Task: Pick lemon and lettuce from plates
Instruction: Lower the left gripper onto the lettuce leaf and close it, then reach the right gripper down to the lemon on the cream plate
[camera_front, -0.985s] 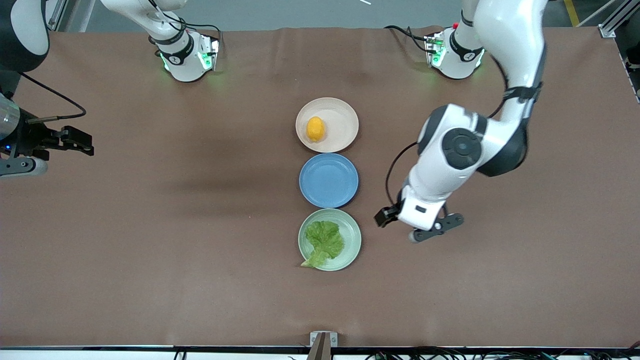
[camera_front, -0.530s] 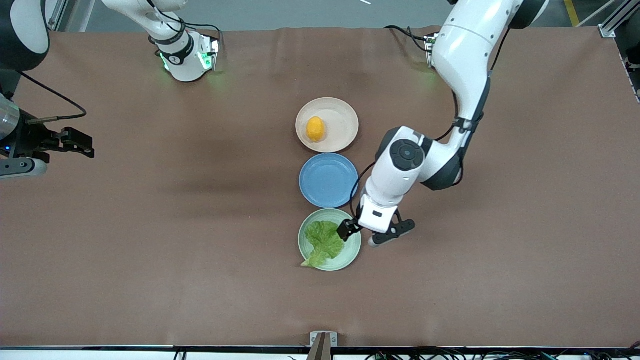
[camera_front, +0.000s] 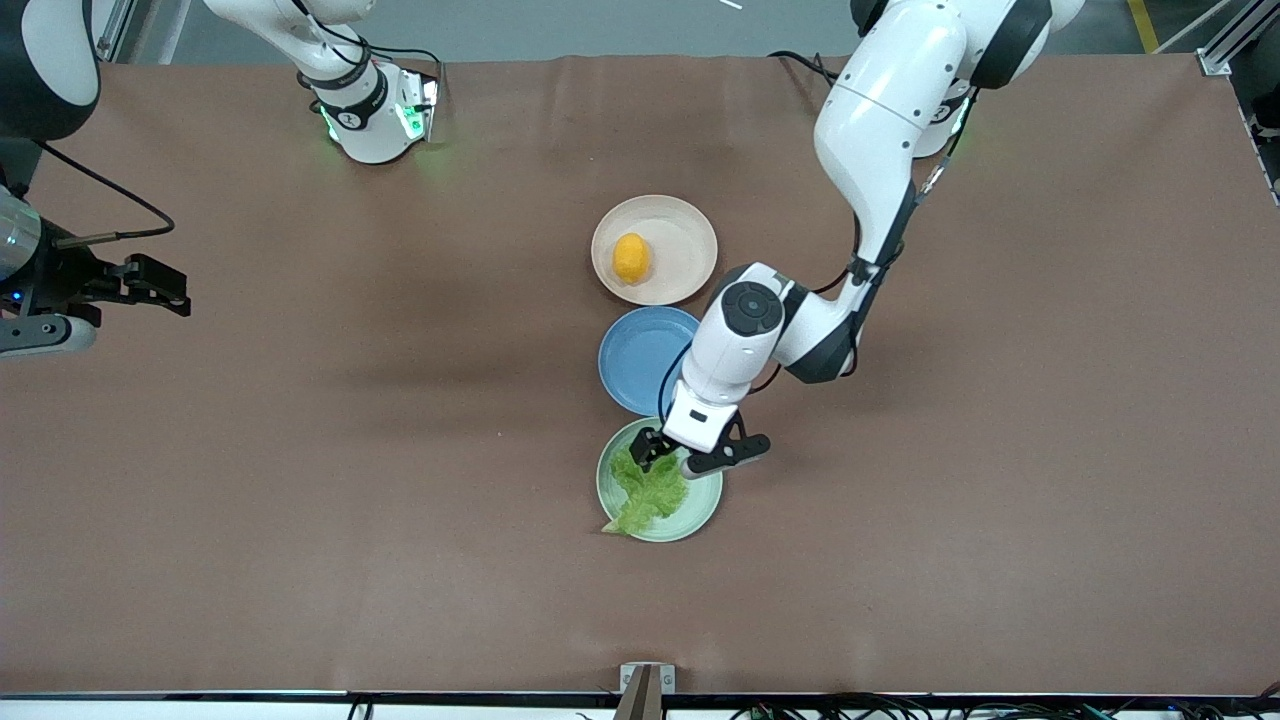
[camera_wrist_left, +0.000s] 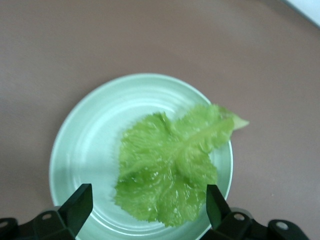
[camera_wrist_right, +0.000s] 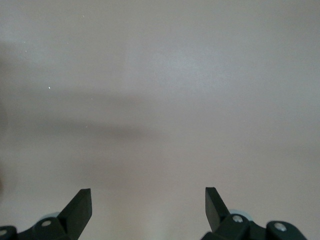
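Observation:
The lettuce (camera_front: 649, 493) is spread out thin and has ruffled edges (camera_wrist_left: 119, 192), so it will gather into a narrow fold when the robot lifts it off the mint plate.
The lemon (camera_front: 630, 257) lies on the beige-cream plate (camera_front: 682, 248), the plate farthest from the front camera. The lettuce (camera_front: 648, 488) lies on the mint green plate (camera_front: 706, 496), the nearest plate, with its pale stem end over the rim. My left gripper (camera_front: 686, 457) is open and empty above the mint plate's edge that faces the blue plate. In the left wrist view the lettuce (camera_wrist_left: 175, 165) lies on the mint plate (camera_wrist_left: 65, 150) between the fingers of the left gripper (camera_wrist_left: 148, 206), its edge meeting the right finger in that view. My right gripper (camera_front: 150, 283) is open and empty and waits over bare table at the right arm's end; the right wrist view shows it (camera_wrist_right: 148, 205) there.
An empty blue plate (camera_front: 632, 365) sits between the two task plates, partly covered by the left arm's wrist. The three plates form a line down the middle of the brown table (camera_front: 300, 500). The arm bases stand along the table's farthest edge.
The left arm has swung from beside the plates, at the left arm's end, to over the mint green plate and lettuce. The right arm has not moved.

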